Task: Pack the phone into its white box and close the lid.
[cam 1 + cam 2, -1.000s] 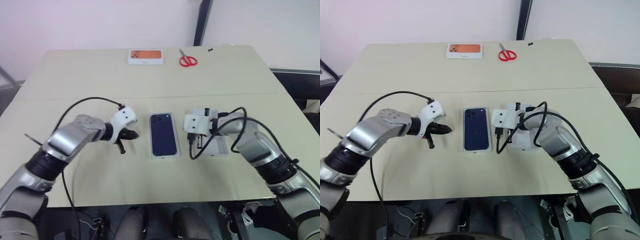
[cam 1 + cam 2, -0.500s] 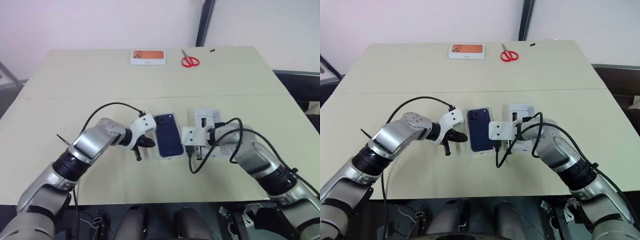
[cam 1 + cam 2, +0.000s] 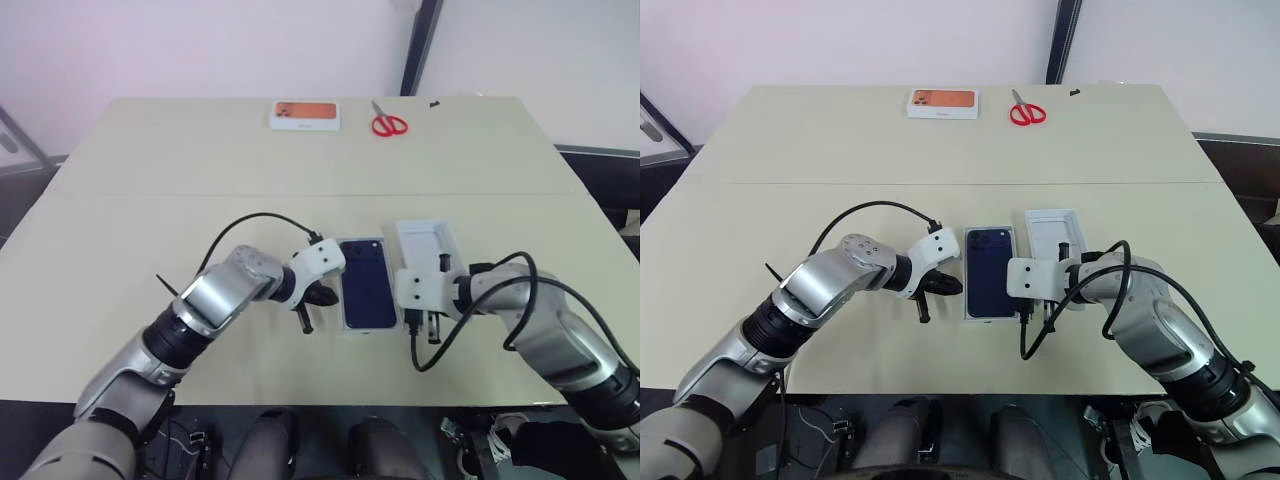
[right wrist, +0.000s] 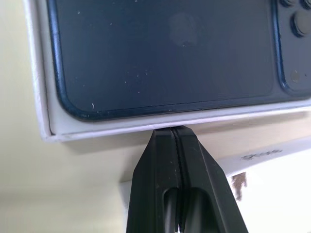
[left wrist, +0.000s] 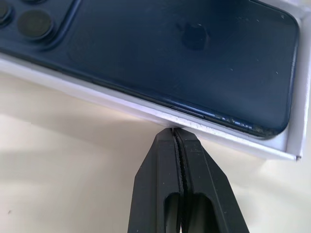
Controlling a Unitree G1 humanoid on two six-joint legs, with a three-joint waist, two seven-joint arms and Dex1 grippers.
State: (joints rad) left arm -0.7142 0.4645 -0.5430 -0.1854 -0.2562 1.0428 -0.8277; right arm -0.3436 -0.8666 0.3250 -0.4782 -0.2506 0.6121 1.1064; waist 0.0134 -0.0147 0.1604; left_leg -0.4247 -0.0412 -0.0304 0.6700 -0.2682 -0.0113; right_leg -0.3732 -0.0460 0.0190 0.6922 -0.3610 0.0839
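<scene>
I should use my right gripper to pinch the lid's side point(image 3: 400, 245) nearest the phone and turn the lid over onto the box, because the lid is lying hollow side up point(image 3: 426, 243) next to the box.
The phone point(image 3: 366, 283), dark navy and glossy with its camera cluster at the far left corner, lies back-up in the white box point(image 5: 146, 112), whose narrow rim frames it. My left gripper point(image 5: 176, 132) is shut and empty. Its tip is right at the box's left long wall point(image 3: 345, 300), and I cannot tell if it touches. My right gripper point(image 4: 175, 130) is also shut and empty. It points at the right long wall point(image 4: 146, 125), in the gap beside the box. The lid is just right of the box.
The lid, a shallow white tray-like piece point(image 3: 425, 243) with small marks, lies just right of the box, behind my right gripper. A white box with an orange picture point(image 3: 305, 115) and red scissors point(image 3: 390, 124) sit at the table's far edge. Black cables loop over both wrists.
The left gripper has swung right, up to the box's left wall. The right gripper has drawn back toward me, off the white piece into the gap. The camera has shifted too.
</scene>
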